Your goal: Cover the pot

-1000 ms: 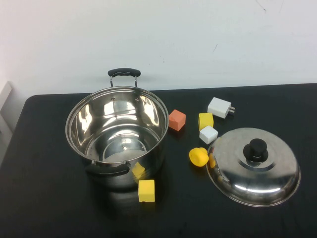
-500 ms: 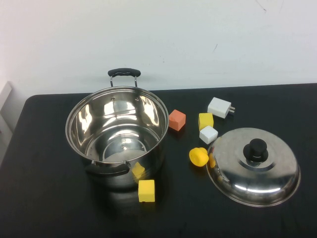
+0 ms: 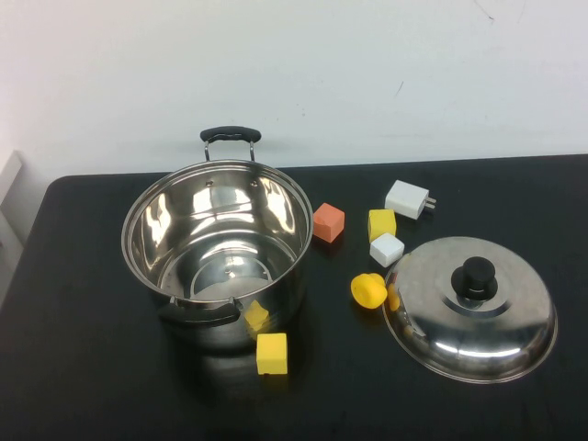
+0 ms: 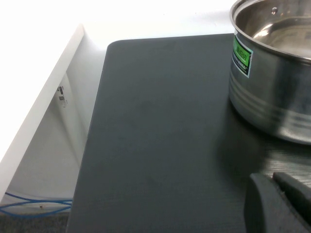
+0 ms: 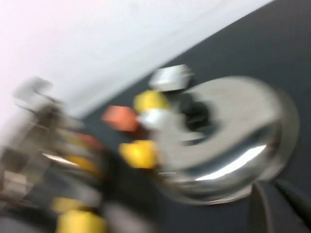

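Note:
The domed steel lid [image 3: 470,317] will come to rest level just inside the pot's round rim [image 3: 310,223] when the robot lowers it, because the lid looks slightly narrower than that rim.
The big steel pot [image 3: 184,230] with black side handles stands open and upright at the left of the black table [image 3: 83,367]. The domed steel lid [image 3: 501,335] with a black knob [image 3: 478,275] lies on the table at the right, apart from the pot. Neither gripper shows in the high view. My left gripper [image 4: 273,182] is shut and empty, in front of the pot and well short of it. My right gripper [image 5: 272,191] is still well short of the lid [image 5: 233,126], its fingers shut and empty; the right wrist view is smeared.
Small blocks lie between pot and lid: an orange cube [image 3: 328,221], a yellow cube [image 3: 382,223], a white cube [image 3: 387,249], a yellow round piece [image 3: 368,290], a white plug [image 3: 408,198]. Another yellow cube [image 3: 271,354] sits in front of the pot. The table's left edge [image 4: 97,126] is close.

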Robot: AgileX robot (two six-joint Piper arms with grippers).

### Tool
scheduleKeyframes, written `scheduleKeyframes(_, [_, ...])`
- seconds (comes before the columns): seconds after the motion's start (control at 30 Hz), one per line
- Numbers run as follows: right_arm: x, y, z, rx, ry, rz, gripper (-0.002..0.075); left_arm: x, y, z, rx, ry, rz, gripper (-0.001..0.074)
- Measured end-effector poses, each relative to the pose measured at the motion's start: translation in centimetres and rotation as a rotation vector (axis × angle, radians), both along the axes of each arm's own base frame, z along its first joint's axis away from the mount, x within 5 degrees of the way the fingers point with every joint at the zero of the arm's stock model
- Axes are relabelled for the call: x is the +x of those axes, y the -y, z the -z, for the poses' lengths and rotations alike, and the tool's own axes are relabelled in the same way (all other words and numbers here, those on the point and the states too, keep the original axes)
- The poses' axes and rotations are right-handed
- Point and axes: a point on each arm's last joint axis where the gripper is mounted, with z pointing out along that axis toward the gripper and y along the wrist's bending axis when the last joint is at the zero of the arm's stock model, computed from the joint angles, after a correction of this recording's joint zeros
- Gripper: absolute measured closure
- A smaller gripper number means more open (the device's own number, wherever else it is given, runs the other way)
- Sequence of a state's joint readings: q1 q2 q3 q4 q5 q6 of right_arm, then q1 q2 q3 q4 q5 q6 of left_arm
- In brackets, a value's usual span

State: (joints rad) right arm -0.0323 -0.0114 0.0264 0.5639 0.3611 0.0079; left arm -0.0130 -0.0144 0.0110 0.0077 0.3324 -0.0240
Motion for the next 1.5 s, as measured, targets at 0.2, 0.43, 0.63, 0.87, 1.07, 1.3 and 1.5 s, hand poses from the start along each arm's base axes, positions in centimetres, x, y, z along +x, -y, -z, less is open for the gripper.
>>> scheduleKeyframes(0.2, [0.0,-0.7,-0.6,0.217,0.012,-0.026,0.0728,0.0,0.0,0.0,0.0,0.0,0.0,0.0736])
scheduleKeyframes(0.43, [0.0,-0.6,-0.7,-0.042,0.095,-0.086,0.0728,0.0,0.0,0.0,0.0,0.0,0.0,0.0737])
scheduleKeyframes(0.63, [-0.2,-0.9,-2.2,-0.242,0.195,-0.161,0.0728,0.0,0.0,0.0,0.0,0.0,0.0,0.0737])
scheduleKeyframes(0.87, [0.3,-1.4,-9.0,-0.581,0.328,-0.284,0.0728,0.0,0.0,0.0,0.0,0.0,0.0,0.0736])
scheduleKeyframes(1.07, [3.9,-1.8,-12.3,-0.7,0.299,-0.411,0.0688,0.0,0.0,0.0,0.0,0.0,0.0,0.0736])
scheduleKeyframes(1.3, [8.8,-2.7,-12.3,-0.551,0.292,-0.491,0.0497,0.0,0.0,0.0,-0.002,0.0,0.0,0.0736])
scheduleKeyframes(1.5, [11.4,-3.6,-12.0,-0.549,0.328,-0.533,0.0461,0.0,0.0,0.0,-0.002,0.0,0.0,0.0736])
